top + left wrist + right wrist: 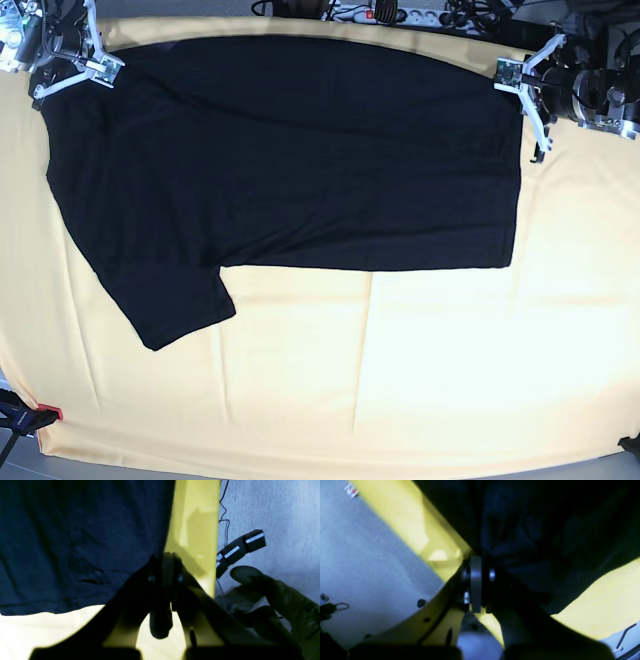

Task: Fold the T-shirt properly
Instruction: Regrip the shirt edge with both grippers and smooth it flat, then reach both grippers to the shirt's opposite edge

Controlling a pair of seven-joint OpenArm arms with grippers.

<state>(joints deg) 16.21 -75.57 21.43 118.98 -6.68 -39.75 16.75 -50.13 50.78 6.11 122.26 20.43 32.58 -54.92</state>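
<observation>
The T-shirt lies near the cloth's edge (290,29) closest to my base. My left gripper should grab the T-shirt's far corner (503,260) next, and both grippers should pull the T-shirt outward.
The black T-shirt (290,160) is folded in half lengthwise, plain side up, over the pale yellow cloth (400,370), with one sleeve (170,305) pointing to the near left. My left gripper (532,112) is at the shirt's far right corner. In the left wrist view it (164,559) is shut at the shirt's (75,542) edge. My right gripper (72,72) is at the far left corner. In the right wrist view it (478,576) is shut on bunched black cloth (532,542).
A power strip (385,13) and cables lie past the cloth's far edge. Black adapter blocks (240,548) and a thin cable (225,517) lie on the grey floor beside the cloth. A red-tipped stand (40,413) is at the near left corner.
</observation>
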